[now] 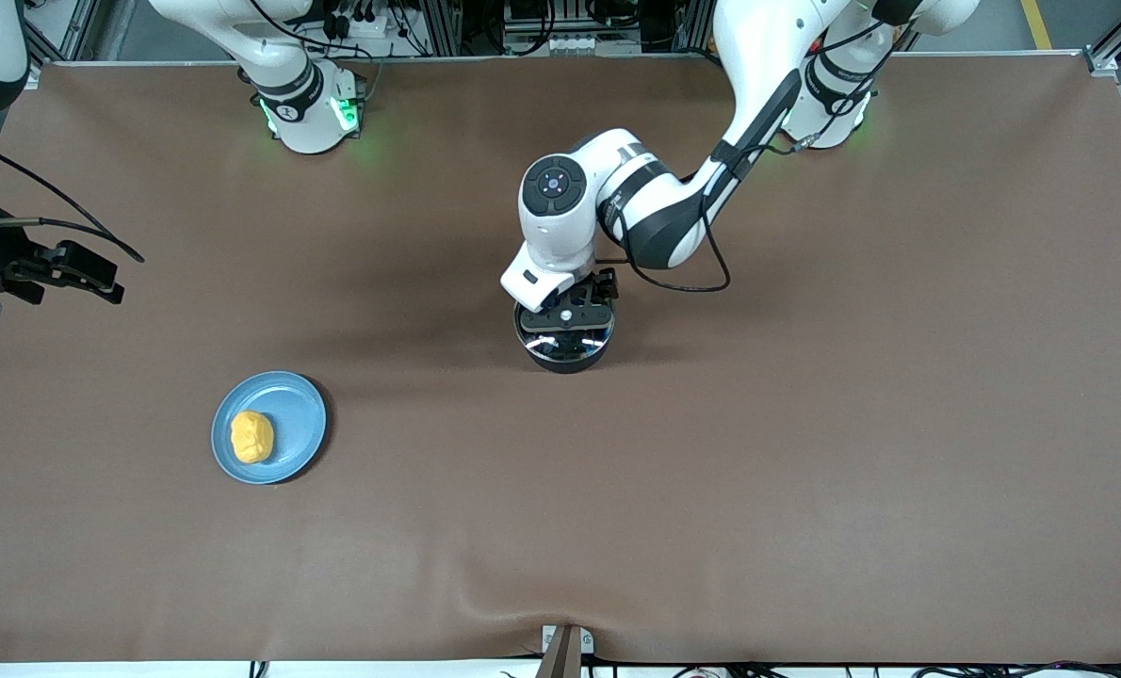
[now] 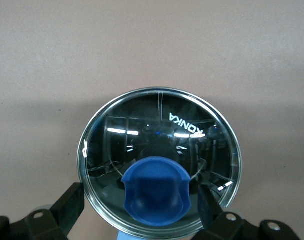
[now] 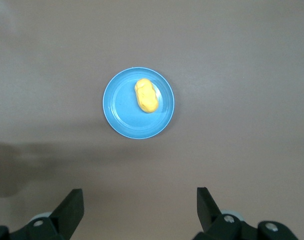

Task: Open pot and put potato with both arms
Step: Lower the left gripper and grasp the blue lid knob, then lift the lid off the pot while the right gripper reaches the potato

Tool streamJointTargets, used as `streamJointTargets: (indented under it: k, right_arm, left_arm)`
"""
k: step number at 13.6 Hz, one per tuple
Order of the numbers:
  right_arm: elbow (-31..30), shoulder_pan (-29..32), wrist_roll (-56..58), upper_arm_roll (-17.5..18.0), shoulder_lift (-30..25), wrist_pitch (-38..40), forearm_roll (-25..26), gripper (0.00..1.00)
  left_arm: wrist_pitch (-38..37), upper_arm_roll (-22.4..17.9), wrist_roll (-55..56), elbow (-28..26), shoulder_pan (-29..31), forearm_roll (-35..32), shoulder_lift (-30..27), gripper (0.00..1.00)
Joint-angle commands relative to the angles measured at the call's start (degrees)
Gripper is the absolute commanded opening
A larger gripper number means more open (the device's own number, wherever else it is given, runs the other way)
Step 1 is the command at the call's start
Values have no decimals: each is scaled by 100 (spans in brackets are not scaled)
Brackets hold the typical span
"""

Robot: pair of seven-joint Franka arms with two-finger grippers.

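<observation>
I can see only a dark inside through the glass lid (image 2: 154, 127), so I should expect the black pot (image 1: 567, 363) to be empty when I take the lid away.
The black pot (image 1: 565, 347) stands mid-table with its glass lid (image 2: 156, 130) on. The lid's blue knob (image 2: 155, 192) is at its centre. My left gripper (image 1: 568, 306) hangs just above the lid, open, with its black fingers (image 2: 72, 200) on either side of the knob and clear of it. The pot's handle is hidden under the arm. The yellow-orange potato (image 1: 251, 437) lies on a light-blue plate (image 1: 299, 414) toward the right arm's end, nearer the front camera than the pot. My right gripper (image 3: 139, 197) is open and empty, high over the table, with the potato (image 3: 146, 95) and plate (image 3: 123, 112) below it.
The brown table cloth (image 1: 711, 490) has a small ridge at its front edge by a clamp (image 1: 563, 650). Both arm bases (image 1: 311, 104) stand along the back edge.
</observation>
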State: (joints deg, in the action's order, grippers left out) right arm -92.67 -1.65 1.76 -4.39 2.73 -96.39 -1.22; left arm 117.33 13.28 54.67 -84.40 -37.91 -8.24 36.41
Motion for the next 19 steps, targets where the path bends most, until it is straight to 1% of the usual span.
streamJointTargets:
  k: [1, 4, 8, 12, 15, 17, 18, 19]
  right_arm:
    - [65, 121, 8, 61, 96, -72, -115, 100]
    - [56, 112, 8, 52, 166, -72, -98, 100]
    - [21, 121, 8, 52, 166, -64, -89, 100]
    - [12, 121, 8, 52, 175, -72, -71, 100]
    - [12, 130, 8, 52, 210, -81, -62, 100]
    - [12, 130, 8, 52, 236, -81, -62, 100]
    - [12, 130, 8, 52, 236, -90, -62, 100]
    - [12, 130, 8, 52, 245, -90, -62, 100]
  left_arm:
    - [89, 7, 202, -77, 3, -72, 7, 100]
    - [97, 8, 202, -59, -15, -72, 68, 100]
    - [370, 8, 210, -42, -32, -55, 156, 100]
    - [370, 8, 210, -50, -32, -55, 156, 100]
    - [361, 8, 237, -76, -41, -46, 156, 61]
    - [352, 16, 254, -112, -76, -37, 156, 32]
    - [326, 25, 237, -112, -76, -37, 147, 12]
    - [300, 34, 158, -103, -42, -46, 86, 0]
